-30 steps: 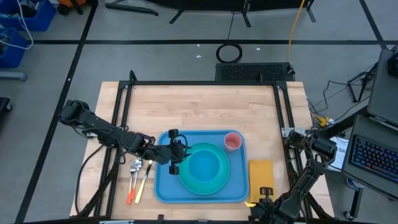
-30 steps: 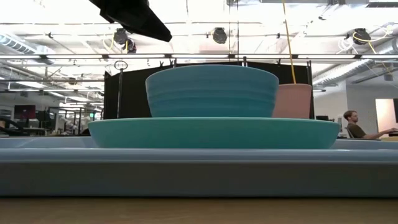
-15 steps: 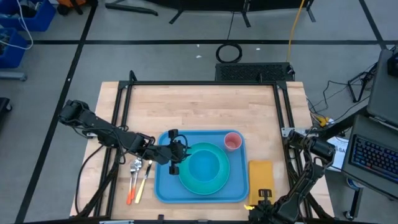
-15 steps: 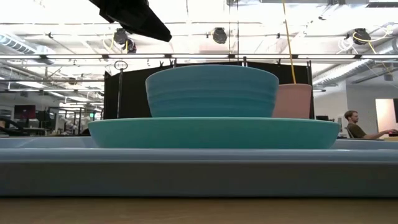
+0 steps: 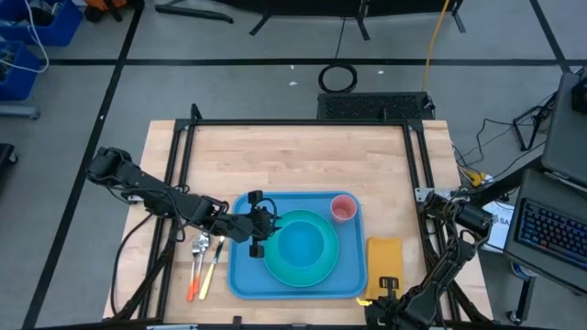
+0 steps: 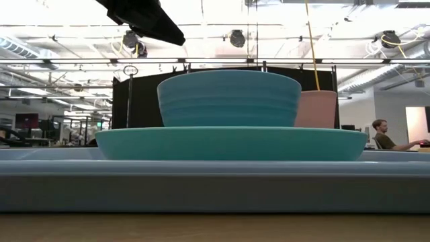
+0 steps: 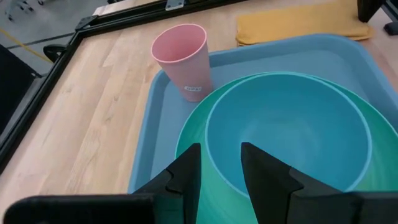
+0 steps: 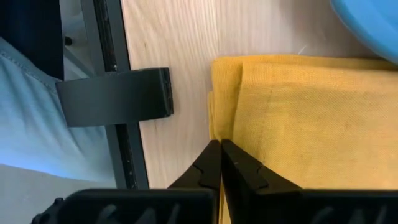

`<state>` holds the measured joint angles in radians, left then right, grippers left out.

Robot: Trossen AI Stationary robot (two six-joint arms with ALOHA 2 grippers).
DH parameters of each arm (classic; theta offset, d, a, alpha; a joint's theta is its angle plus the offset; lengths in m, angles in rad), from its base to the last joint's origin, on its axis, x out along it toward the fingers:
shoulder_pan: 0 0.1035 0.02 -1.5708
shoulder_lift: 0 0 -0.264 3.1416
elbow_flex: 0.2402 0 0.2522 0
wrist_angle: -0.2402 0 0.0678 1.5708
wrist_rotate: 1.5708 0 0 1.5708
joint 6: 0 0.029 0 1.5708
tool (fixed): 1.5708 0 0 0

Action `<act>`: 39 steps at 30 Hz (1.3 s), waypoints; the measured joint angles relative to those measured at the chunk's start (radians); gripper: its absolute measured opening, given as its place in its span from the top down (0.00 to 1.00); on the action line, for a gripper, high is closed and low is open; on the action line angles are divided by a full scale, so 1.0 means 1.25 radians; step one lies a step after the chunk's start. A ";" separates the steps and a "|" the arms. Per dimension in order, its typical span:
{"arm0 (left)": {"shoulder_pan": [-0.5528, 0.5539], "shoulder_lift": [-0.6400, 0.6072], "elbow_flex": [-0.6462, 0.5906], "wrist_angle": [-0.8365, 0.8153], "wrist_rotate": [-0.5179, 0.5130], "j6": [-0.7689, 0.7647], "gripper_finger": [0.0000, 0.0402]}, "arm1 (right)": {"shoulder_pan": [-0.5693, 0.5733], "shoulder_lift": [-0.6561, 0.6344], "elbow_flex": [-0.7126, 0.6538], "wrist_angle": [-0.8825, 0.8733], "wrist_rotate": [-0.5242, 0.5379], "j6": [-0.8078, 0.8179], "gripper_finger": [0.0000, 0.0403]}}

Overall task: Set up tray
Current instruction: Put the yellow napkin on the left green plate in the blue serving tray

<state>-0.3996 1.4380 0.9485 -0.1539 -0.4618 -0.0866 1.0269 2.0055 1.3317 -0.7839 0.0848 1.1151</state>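
The napkin's flat layers [image 8: 234, 124] lie under my right gripper's closed fingers, so I should open them, straddle the napkin's near end [image 8: 219, 104] and pinch the layers together before lifting.
The blue tray [image 5: 240, 277] lies near the table's front edge. On it a turquoise plate [image 5: 275, 269] carries a blue bowl [image 5: 301, 242], and a pink cup [image 5: 343, 209] stands upright at the tray's far right corner. My left gripper [image 5: 261, 225] is open above the bowl's left rim [image 7: 211, 155], one finger on either side of it, touching nothing. A folded yellow napkin [image 5: 384, 257] lies on the table to the right of the tray. My right gripper [image 5: 392, 282] is shut, its tips [image 8: 221, 149] at the napkin's near end. My right gripper's shut fingertips [image 8: 214, 163] stand at the napkin's edge [image 8: 214, 124], at its near end. I cannot tell whether they touch the cloth. The napkin lies flat on the table.
A fork and a spoon with orange handles [image 5: 202, 263] lie on the table left of the tray. Black frame rails [image 5: 183, 156] run along the table's sides and back. Bare wood [image 5: 293, 160] lies beyond the tray. A person [image 6: 383, 133] sits far off in the room.
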 joint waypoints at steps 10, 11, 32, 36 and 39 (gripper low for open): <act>-0.001 0.000 0.000 -0.001 0.009 -0.007 0.70 | 0.000 -0.029 -0.001 -0.136 0.059 0.017 1.00; -0.001 0.000 0.000 -0.001 0.016 -0.008 0.70 | 0.000 -0.028 -0.002 -0.139 0.064 0.015 1.00; -0.001 0.000 0.000 -0.006 0.021 -0.014 0.70 | 0.004 -0.075 -0.002 -0.119 0.080 0.029 0.66; -0.001 0.000 0.000 -0.006 0.021 -0.016 0.70 | 0.004 -0.079 -0.002 -0.147 0.080 0.035 0.65; -0.001 0.000 0.000 -0.006 0.021 -0.019 0.70 | 0.005 -0.076 -0.002 -0.147 0.079 0.032 0.65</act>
<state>-0.4007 1.4380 0.9489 -0.1617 -0.4351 -0.1098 1.0328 1.9104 1.3296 -0.9671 0.1831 1.1546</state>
